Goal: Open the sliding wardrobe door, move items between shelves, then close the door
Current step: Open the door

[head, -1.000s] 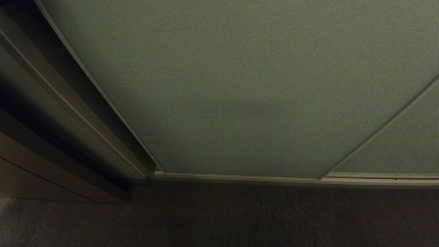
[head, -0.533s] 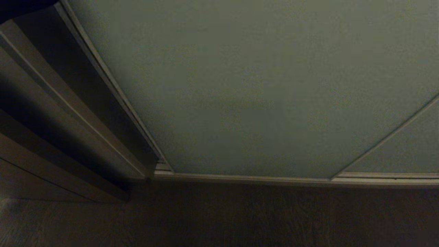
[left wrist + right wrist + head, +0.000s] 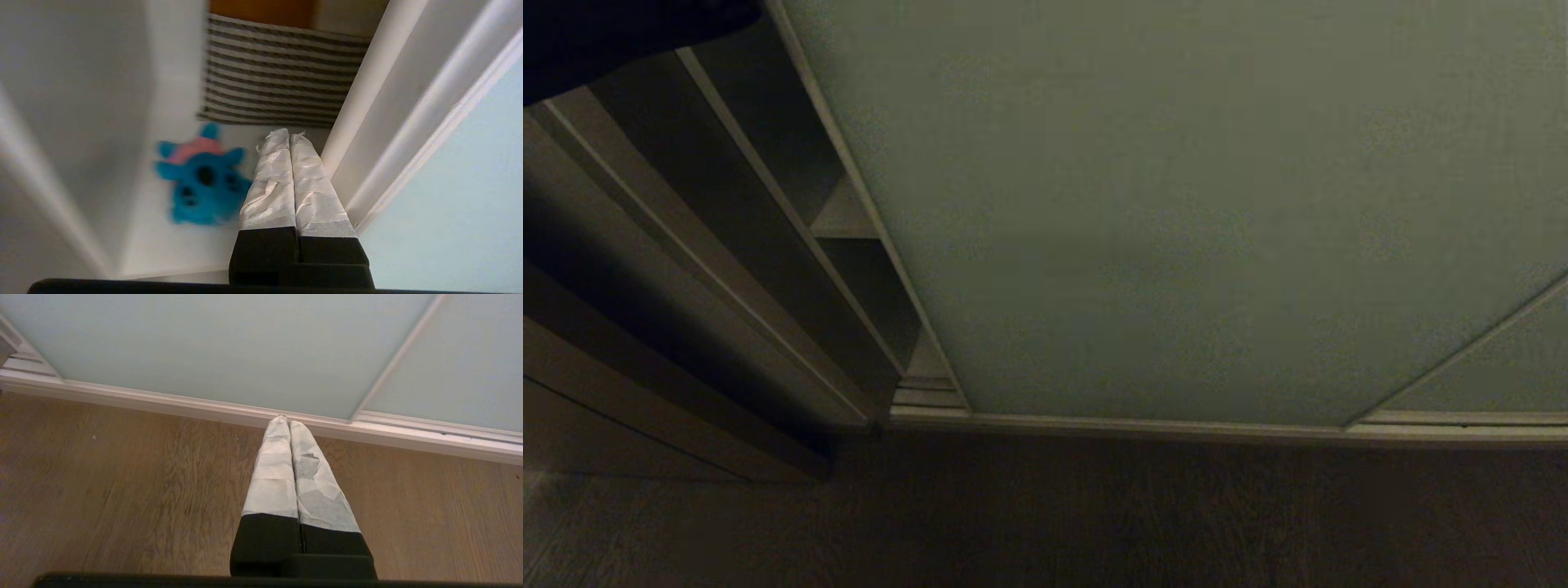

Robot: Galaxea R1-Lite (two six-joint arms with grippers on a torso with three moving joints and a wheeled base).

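Observation:
Next, I push the door's frame edge wide open with my left gripper and then back out before I move items, because the door leaves only a narrow gap to the shelf.
The sliding wardrobe door, a pale grey-green panel, stands partly slid to the right, leaving a narrow gap on its left. In that gap a white shelf shows. My left gripper is shut and empty, reaching into the gap close alongside the door's cream frame edge. A blue plush toy with a pink top lies on a white shelf just beside the fingers, not touching them. My right gripper is shut and empty, hanging low over the floor and pointing at the door's bottom track.
A houndstooth cushion stands at the back of the toy's shelf. A second door panel overlaps at the right. Dark wood floor runs along the front. The wardrobe's side frame stands at the left.
The door has slid to the right, widening the gap so the shelves show. My left arm's dark shape has come into the head view's upper left corner.

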